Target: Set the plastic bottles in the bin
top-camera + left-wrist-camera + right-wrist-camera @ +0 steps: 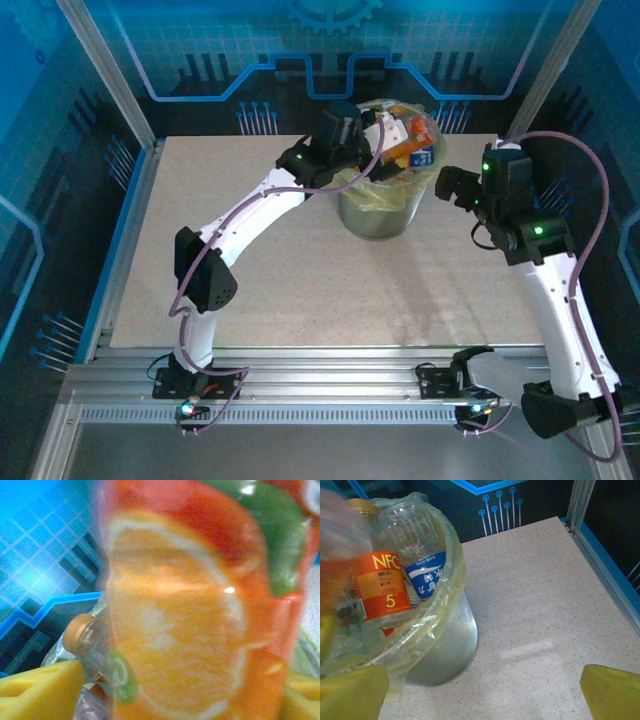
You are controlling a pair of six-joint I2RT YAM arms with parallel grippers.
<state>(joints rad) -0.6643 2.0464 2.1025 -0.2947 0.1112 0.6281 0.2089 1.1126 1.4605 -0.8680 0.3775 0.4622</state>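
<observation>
The orange-labelled bottle [177,615] rests loosely between the open fingers of my left gripper above the heap, so my right gripper should come in over the bin's rim [455,562] and settle the far end of the bottle.
The bin [385,215] stands at the back middle of the table, lined with a yellow-green bag [440,605] and heaped with plastic bottles [410,140]. My left gripper [372,130] hangs over the bin's left rim. In the left wrist view its jaws [180,697] stand wide apart, and a blurred orange-labelled bottle [190,615] sits between the yellow pads [40,690], clear of the left one. A capped clear bottle [87,640] lies below. My right gripper [452,186] is open and empty just right of the bin, above the table [485,700]. Bottles with an orange NFC label [380,587] and a blue label [422,580] lean at the rim.
The speckled table [300,290] spreads round the bin. Metal frame posts [580,502] and a blue rail run along the table's right edge. The bin's metal wall [447,650] is close to my right gripper's left pad [350,695].
</observation>
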